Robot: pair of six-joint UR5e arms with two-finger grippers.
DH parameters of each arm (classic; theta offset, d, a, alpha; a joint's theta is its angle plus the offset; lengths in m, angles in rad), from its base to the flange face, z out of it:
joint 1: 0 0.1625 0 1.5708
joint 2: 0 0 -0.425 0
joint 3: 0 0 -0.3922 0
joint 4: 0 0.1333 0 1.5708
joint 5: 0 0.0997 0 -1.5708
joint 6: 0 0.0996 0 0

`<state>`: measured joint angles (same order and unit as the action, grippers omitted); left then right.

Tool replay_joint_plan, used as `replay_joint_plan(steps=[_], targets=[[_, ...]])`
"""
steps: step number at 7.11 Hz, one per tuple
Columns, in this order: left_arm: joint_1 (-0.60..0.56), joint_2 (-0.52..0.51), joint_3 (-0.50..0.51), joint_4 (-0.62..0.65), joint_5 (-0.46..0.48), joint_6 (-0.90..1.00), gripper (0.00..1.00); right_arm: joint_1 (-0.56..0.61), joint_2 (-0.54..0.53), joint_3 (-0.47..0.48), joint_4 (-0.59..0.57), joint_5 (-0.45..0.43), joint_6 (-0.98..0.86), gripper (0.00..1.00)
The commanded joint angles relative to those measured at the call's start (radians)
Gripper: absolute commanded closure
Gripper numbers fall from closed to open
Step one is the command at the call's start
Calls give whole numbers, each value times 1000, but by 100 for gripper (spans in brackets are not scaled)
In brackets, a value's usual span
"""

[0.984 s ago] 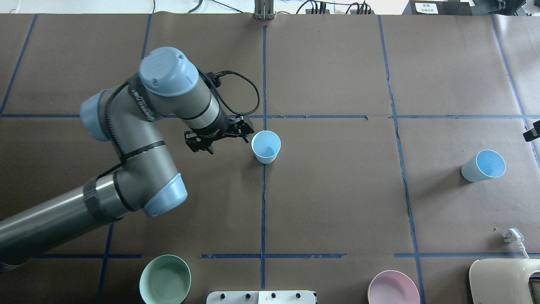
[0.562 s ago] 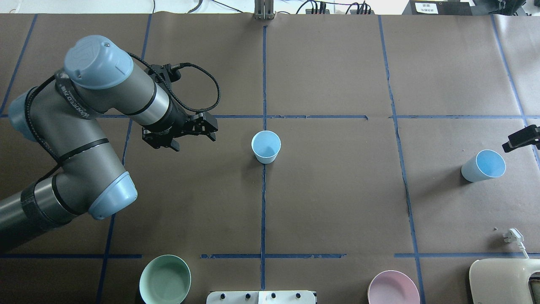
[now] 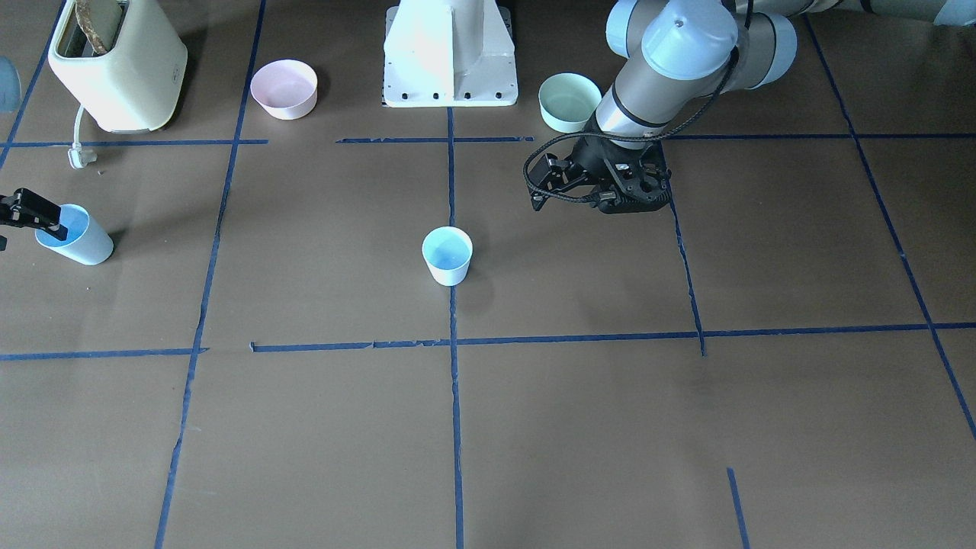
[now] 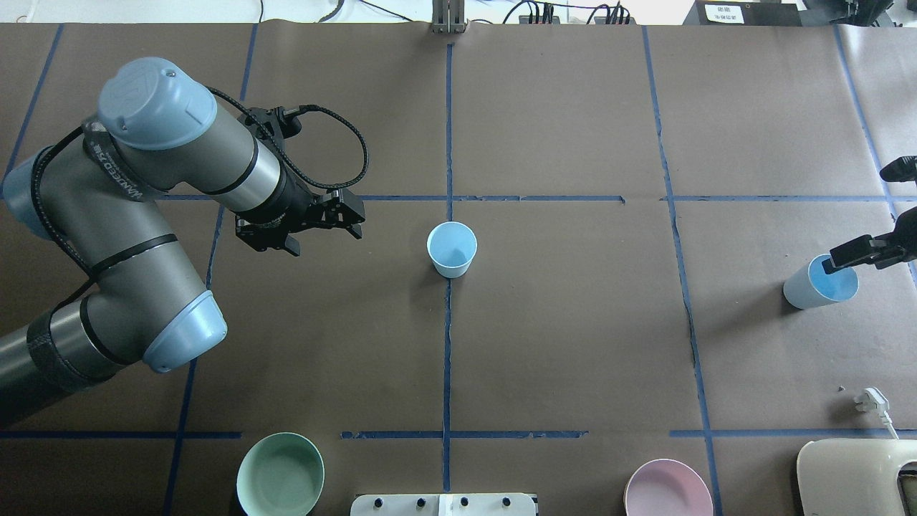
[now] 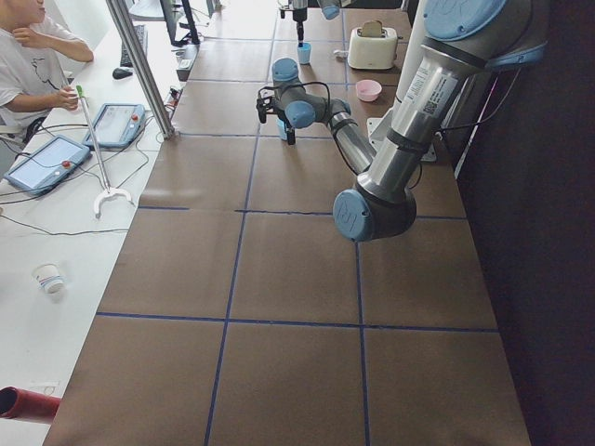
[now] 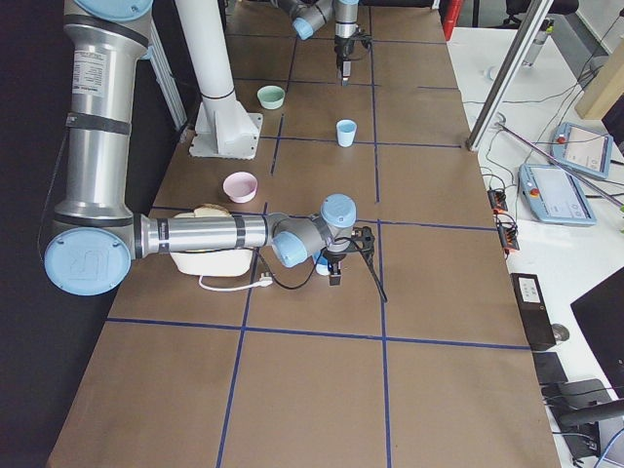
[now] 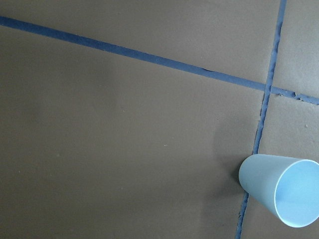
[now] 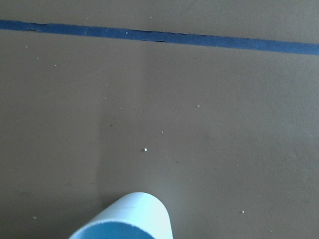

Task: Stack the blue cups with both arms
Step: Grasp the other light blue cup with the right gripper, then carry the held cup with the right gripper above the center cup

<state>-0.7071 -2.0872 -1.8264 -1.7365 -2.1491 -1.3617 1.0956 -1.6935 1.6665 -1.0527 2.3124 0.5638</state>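
The second blue cup [image 3: 81,239] should sink almost to its rim when I lower it into the centre blue cup, because both cups get narrower from wide, open mouths [image 3: 447,245].
One blue cup [image 4: 451,249] stands upright at the table's centre; it also shows in the front view [image 3: 447,255] and the left wrist view [image 7: 281,194]. My left gripper [image 4: 324,242] is open and empty, well to the left of this cup and apart from it. The second blue cup [image 4: 817,285] stands at the far right, also in the front view [image 3: 76,240] and at the bottom of the right wrist view [image 8: 127,219]. My right gripper [image 4: 858,218] comes in from the right edge, open; one finger [image 4: 860,251] lies over this cup's rim.
A mint-green bowl [image 4: 280,474] and a pink bowl [image 4: 668,489] sit at the robot's edge, either side of the white pedestal [image 3: 450,53]. A cream toaster [image 4: 856,476] with a loose plug [image 4: 874,400] is at the near right corner. An operator [image 5: 28,56] sits beyond the table.
My left arm has drawn back to the left, away from the centre cup, with its gripper open. My right gripper has come in from the right edge and now reaches over the right cup.
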Motion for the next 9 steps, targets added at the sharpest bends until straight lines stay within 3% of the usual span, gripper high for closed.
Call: replay_joint_plan(steps=[1, 2, 3, 4, 6, 7, 9], targets=[[-2, -1, -1, 0, 0, -1, 0, -14, -2, -13, 25, 5, 8, 4], [-2, -1, -1, 0, 0, 1, 0, -14, -6, -13, 23, 4, 10, 24], [-2, -1, -1, 0, 0, -1, 0, -14, -5, -14, 23, 2, 8, 82], [-3, -1, -1, 0, 0, 1, 0, -19, -3, -13, 23, 2, 5, 100], [-23, 9, -17, 0, -2, 33, 0, -20, 14, 30, 17, 8, 10, 100], [-26, 92, -80, 0, -8, 108, 1, -38, 52, 118, -53, 22, 48, 100], [-43, 192, -136, -3, -8, 197, 0, -122, 380, 252, -471, 39, 253, 100]])
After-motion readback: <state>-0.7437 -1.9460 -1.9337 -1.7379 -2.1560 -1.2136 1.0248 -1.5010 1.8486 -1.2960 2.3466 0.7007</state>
